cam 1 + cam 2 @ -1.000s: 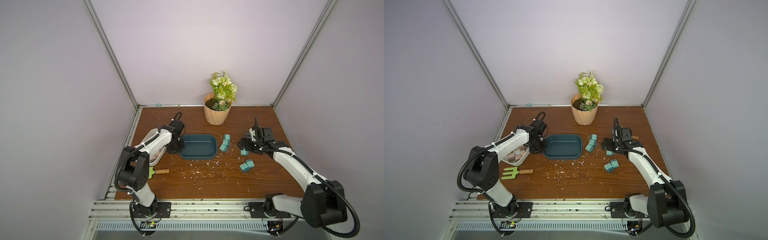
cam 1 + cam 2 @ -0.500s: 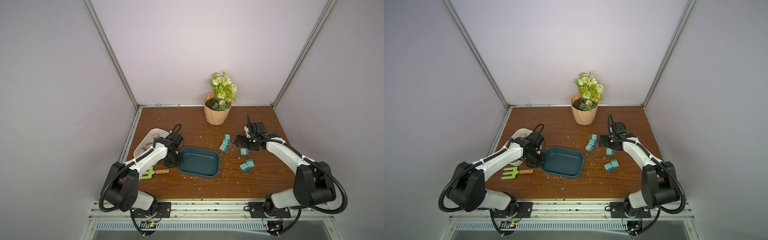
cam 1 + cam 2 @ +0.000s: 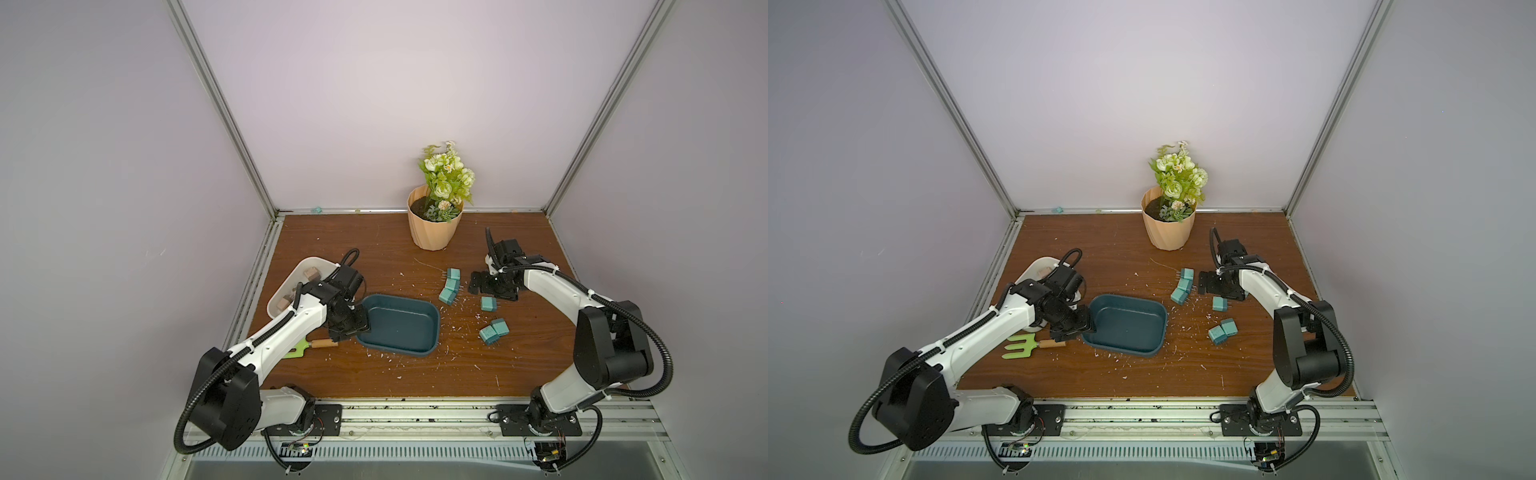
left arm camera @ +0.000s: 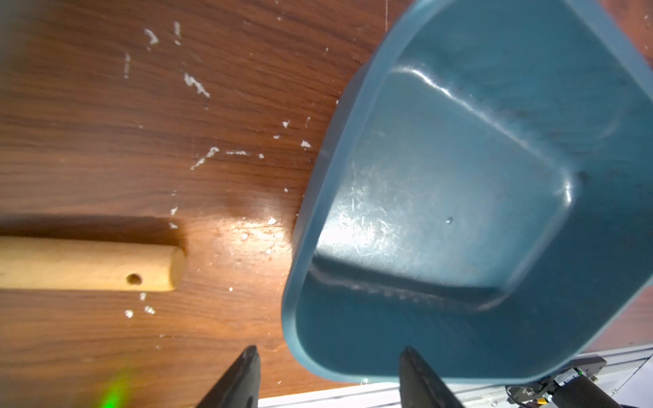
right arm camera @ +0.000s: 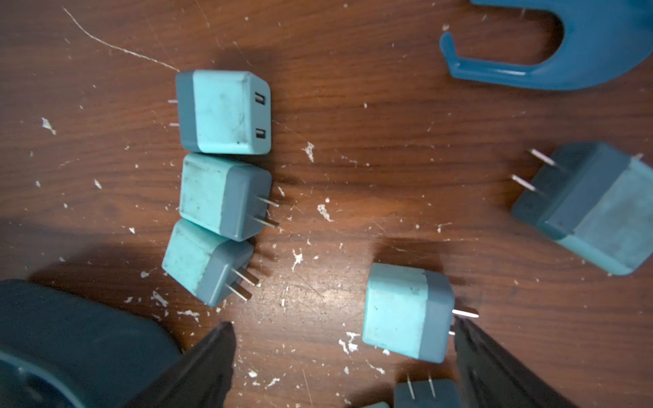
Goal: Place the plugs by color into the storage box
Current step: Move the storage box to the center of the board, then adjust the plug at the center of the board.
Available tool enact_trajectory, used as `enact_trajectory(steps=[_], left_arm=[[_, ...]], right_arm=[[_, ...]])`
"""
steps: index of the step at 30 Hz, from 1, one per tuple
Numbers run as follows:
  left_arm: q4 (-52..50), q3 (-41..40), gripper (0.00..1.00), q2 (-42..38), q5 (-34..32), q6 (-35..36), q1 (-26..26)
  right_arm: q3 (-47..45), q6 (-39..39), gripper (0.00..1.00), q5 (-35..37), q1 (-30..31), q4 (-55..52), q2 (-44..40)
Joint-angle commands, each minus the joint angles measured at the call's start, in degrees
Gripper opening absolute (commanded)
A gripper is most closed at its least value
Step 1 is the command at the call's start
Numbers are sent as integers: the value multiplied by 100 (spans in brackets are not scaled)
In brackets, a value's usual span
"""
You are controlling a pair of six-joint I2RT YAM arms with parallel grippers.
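Note:
I should use my right gripper to nudge the plug around and grip the plug's body [image 5: 401, 311] across its sides, because the single plug's pins [image 5: 466, 314] point at my right gripper's finger.
A dark teal storage box [image 3: 434, 332] [image 3: 1163, 328] lies empty mid-table. My left gripper [image 3: 360, 323] [image 3: 1087, 326] [image 4: 328, 356] is open at its left end, with the box's corner rim [image 4: 293, 318] between the spread fingers and free of them. Several teal plugs lie to the right: a row of three [image 3: 451, 284] [image 5: 222, 190], two single ones and a pair [image 3: 493, 330]. My right gripper [image 3: 482, 291] [image 3: 1209, 289] [image 5: 344, 349] hangs open over a single plug. Beige-pink plugs [image 3: 311, 273] sit in a white box [image 3: 286, 278] at the left.
A green garden fork with a wooden handle [image 3: 1021, 345] [image 4: 88, 263] lies just left of the teal box. A flowerpot [image 3: 434, 237] stands at the back. A blue curved plastic piece [image 5: 530, 70] lies beyond the plugs. White flecks litter the wooden table.
The left arm pulled the teal box toward the table's front, then its jaws opened off the rim. The right gripper shifted slightly toward the plugs, still open.

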Motion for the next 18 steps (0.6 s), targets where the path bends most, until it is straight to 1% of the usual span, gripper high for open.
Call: enact_trajectory(steps=[1,4,6,8,9,12,14,18], left_arm=[[-287,428,72,-70,-530,-21,177],[-269,928,83,332,-740,568,505],[-275,1365,89,824,-1013,1002,558],[-281,1960,91,1436,-901,1590,563],[-265,2179,94,1662,-812,1697,563],[-196,2870,99,2316,-571,1959,554],[-166,3358,99,2745,-493,2102,550],[-74,3775,99,3457,-102,2199,529]], right_arm=[[-175,341,98,-248,47,-100,-459],[-499,771,98,-365,103,9,-702],[-754,998,98,-267,208,155,-872],[-1072,1229,98,-320,252,326,-1020],[-1185,1318,98,-386,258,390,-1069],[-1422,1507,98,-435,286,637,-1162],[-1429,1531,98,-463,289,766,-1063],[-1122,1384,99,-463,282,739,-635]])
